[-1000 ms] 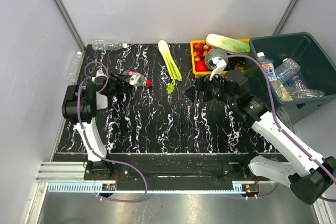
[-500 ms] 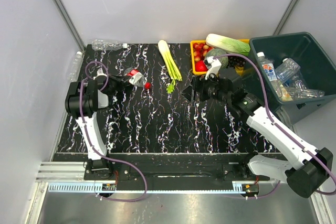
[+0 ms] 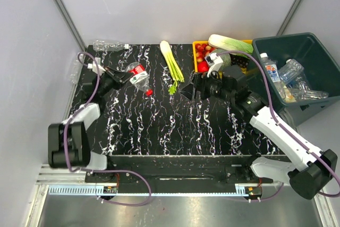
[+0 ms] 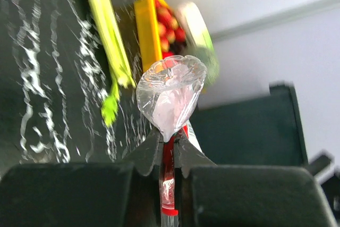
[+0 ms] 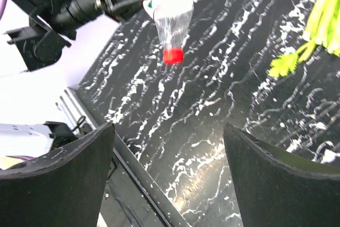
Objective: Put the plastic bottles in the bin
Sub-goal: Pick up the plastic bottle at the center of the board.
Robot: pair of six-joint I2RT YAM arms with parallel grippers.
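I expect the middle of the plastic bottle (image 3: 140, 78) to squeeze flat when I carry it with my right gripper, because it caves in at my left gripper's fingertips (image 3: 129, 73).
My left gripper (image 3: 127, 76) is shut on a crushed clear plastic bottle (image 3: 139, 75) with a red label and a red cap (image 3: 149, 92), and holds it above the left part of the black table. In the left wrist view the flattened bottle (image 4: 170, 91) is pinched between the fingertips of the left gripper (image 4: 168, 141). In the right wrist view the same bottle (image 5: 172, 17) hangs cap down. My right gripper (image 3: 189, 90) stands open over the table's middle, nothing between its fingers (image 5: 58, 179). The dark bin (image 3: 319, 51) at the right holds several bottles (image 3: 291, 70). Another clear bottle (image 3: 109, 45) lies at the back left edge.
Celery stalks (image 3: 171, 63) lie on the table at the back centre. A yellow tray (image 3: 197, 68) with vegetables and a cabbage (image 3: 229, 43) stands beside the bin. Grey walls close in the left and back sides.
My left gripper has shut on the red-labelled bottle and lifted it off the table as the arm swung outward. The right gripper has moved a little to the left, still open.
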